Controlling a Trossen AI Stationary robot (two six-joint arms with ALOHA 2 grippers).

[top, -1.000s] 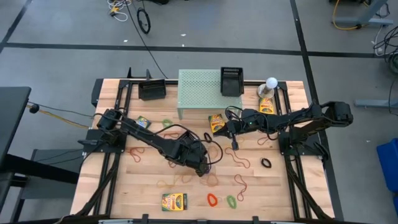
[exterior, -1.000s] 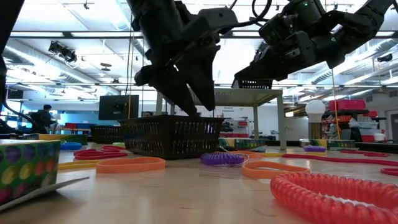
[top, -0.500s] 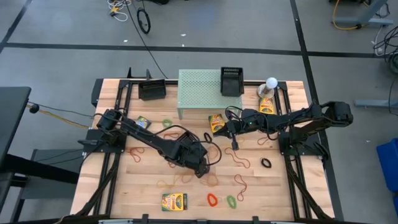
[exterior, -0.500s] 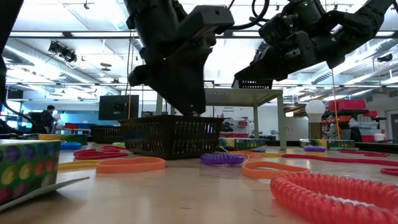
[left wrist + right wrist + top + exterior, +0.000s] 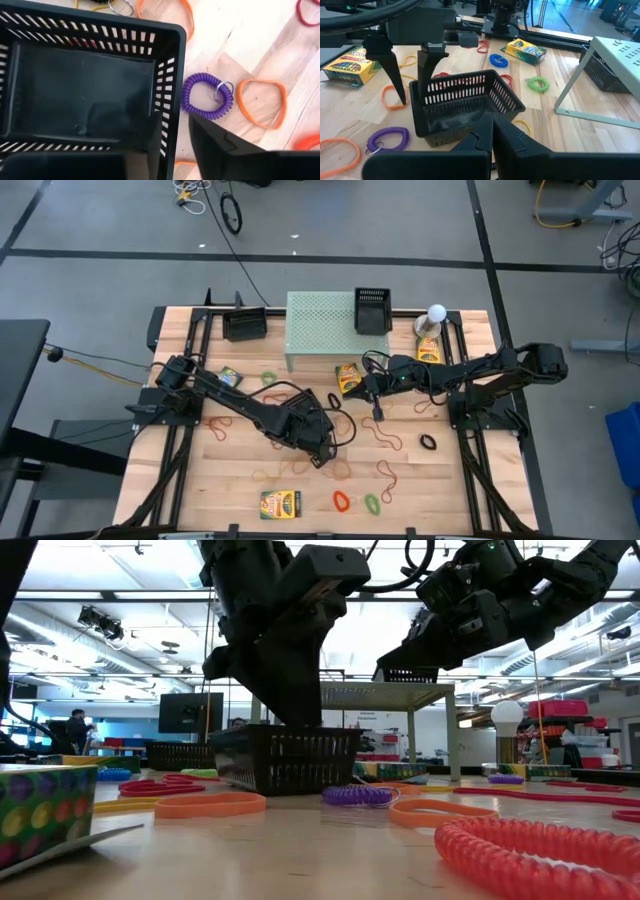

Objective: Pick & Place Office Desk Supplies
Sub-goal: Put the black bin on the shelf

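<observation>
Next, my left gripper turns the black basket (image 5: 300,762) square, as it sits crooked to the stand, and then backs away before my right gripper takes the basket's nearer side (image 5: 446,136).
A black slotted basket (image 5: 465,105) (image 5: 285,755) sits mid-table among loose rubber bands. My left gripper (image 5: 172,142) (image 5: 318,445) comes down over it and is open astride one of its walls. My right gripper (image 5: 492,132) (image 5: 376,387) hangs shut and holding nothing above the table's middle right, facing the basket. A purple coil band (image 5: 207,95) and an orange band (image 5: 262,102) lie on the wood just beside the basket. Yellow-and-green boxes lie at the near edge (image 5: 280,503) and by the stand (image 5: 348,377). My left gripper has one side wall of the basket (image 5: 170,125) between its two fingers. One finger (image 5: 152,137) is inside the basket and the other (image 5: 210,142) is outside. The fingers come from above, slanting down over the rim. The basket's bottom is on or just off the table.
A pale green perforated stand (image 5: 320,330) at the far middle carries another black basket (image 5: 372,310). A third black basket (image 5: 244,325) stands far left. A white ball-topped object (image 5: 436,313) is far right. Bands are scattered over the near half, and a black band (image 5: 428,442) lies at the right.
My left gripper has turned, its fingers still open astride the basket's wall, staying over the same spot. The basket has shifted and turned slightly. My right arm has kept still.
</observation>
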